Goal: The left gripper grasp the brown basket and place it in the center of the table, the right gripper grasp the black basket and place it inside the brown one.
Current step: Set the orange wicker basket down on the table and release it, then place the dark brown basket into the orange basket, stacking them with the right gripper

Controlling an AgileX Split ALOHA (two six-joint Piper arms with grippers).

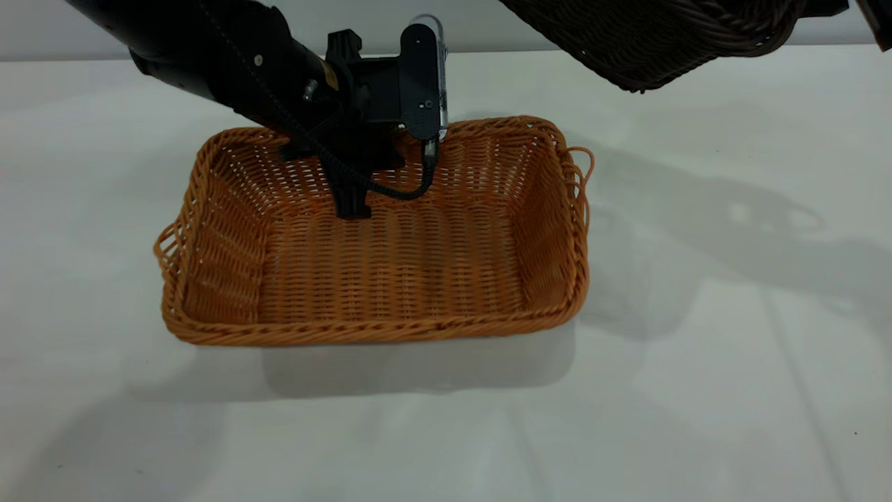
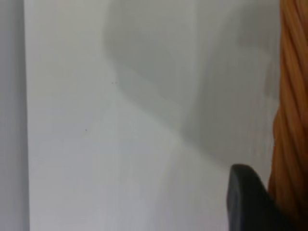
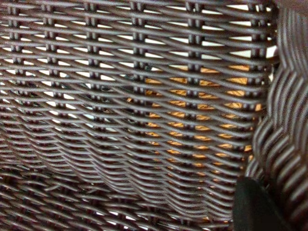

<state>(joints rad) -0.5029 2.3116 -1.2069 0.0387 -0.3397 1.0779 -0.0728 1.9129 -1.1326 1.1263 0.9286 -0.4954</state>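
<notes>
I should hold the black basket (image 1: 640, 43) back with my right gripper until my left gripper moves away, because my left gripper is still blocking the brown basket's far rim.
The brown basket (image 1: 376, 272) is held tilted above the white table (image 1: 697, 390), near its middle. My left gripper (image 1: 354, 192) reaches down over the basket's far rim and is shut on it, with one finger inside against the back wall. In the left wrist view a dark finger (image 2: 246, 204) presses beside the orange rim (image 2: 291, 110). The black basket (image 1: 648, 42) hangs tilted in the air above the brown basket's far right corner. My right gripper is shut on its rim; its finger (image 3: 257, 207) lies against the dark weave (image 3: 120, 96). The brown basket shows through the gaps.
The left arm's black cable (image 1: 390, 189) loops down into the brown basket. Shadows of the arms and the black basket fall on the table to the right. Bare tabletop surrounds the brown basket on all sides.
</notes>
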